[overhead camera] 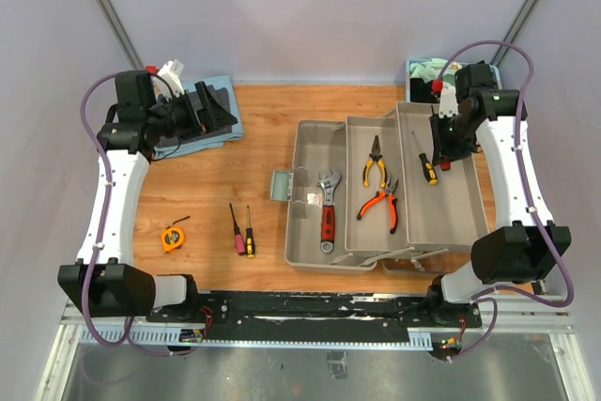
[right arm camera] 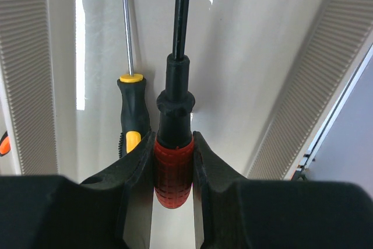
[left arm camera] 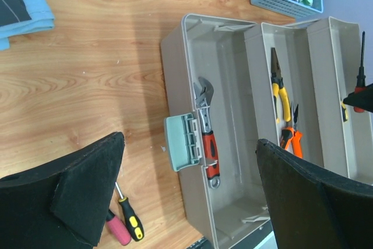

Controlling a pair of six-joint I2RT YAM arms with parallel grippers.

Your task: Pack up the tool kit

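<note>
My left gripper should pick up the pink screwdriver (overhead camera: 239,242) and hand it over, because the screwdriver lies past the latch, far from the tray (overhead camera: 443,206) under my right gripper.
The grey-beige toolbox (overhead camera: 305,143) lies open with its trays folded out. It holds a red-handled wrench (overhead camera: 327,208), yellow pliers (overhead camera: 374,161) and orange pliers (overhead camera: 380,204). My right gripper (overhead camera: 449,155) is shut on a red-handled screwdriver (right arm camera: 172,167) above the right tray (right arm camera: 245,56), beside a yellow-black screwdriver (right arm camera: 129,115) lying in it. My left gripper (overhead camera: 211,110) is open and empty at the far left, over folded cloths. Two small screwdrivers (overhead camera: 243,230) and the orange tape measure (overhead camera: 172,238) lie on the table, left of the box.
A blue basket (overhead camera: 427,70) with cloths stands behind the toolbox at the back right. Blue and dark cloths (overhead camera: 202,133) lie at the back left. The toolbox latch (left arm camera: 183,141) sticks out toward the loose screwdrivers (left arm camera: 131,223).
</note>
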